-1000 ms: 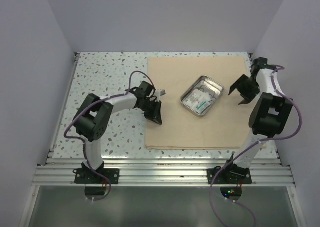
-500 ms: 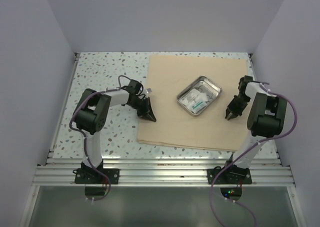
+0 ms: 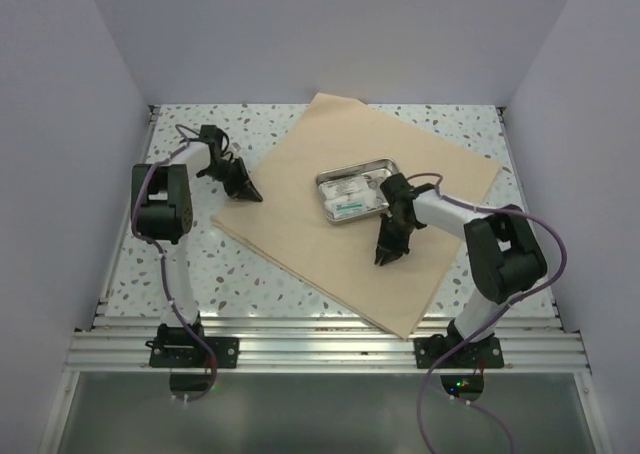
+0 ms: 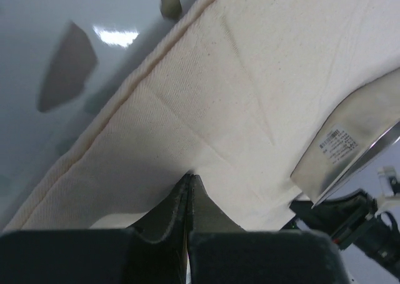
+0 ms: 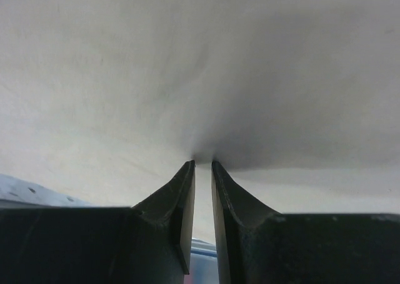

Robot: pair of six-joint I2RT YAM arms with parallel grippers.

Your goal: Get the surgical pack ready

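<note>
The beige cloth is crooked, its near corner point(image 3: 404, 333) off the bar's middle, so next my right gripper swings that corner over and then takes the tray's rim point(image 3: 390, 163).
The big beige cloth point(image 3: 330, 264) lies turned like a diamond on the speckled table. On it, right of centre, sits the small steel tray point(image 3: 323, 181) with white gauze and a clear packet point(image 3: 352, 188) inside; scissors and forceps are not discernible. My left gripper point(image 3: 252, 196) is shut with its tips pinched on the cloth point(image 4: 250, 77) close to its left edge, and the tray point(image 4: 350, 140) shows at right in the left wrist view. My right gripper point(image 3: 383, 260) stands just in front of the tray, jaws nearly together on a pucker of cloth point(image 5: 187, 65).
Bare speckled table point(image 3: 190, 264) lies left of the cloth. Plain walls close in on the left, back and right. A metal rail point(image 3: 320, 349) runs along the near edge, and the cloth's near corner point(image 3: 405, 332) reaches almost to it.
Both grippers closed on the cloth and swung it clockwise with the tray. The left gripper went back and left; the right came in from the right edge toward the middle.
</note>
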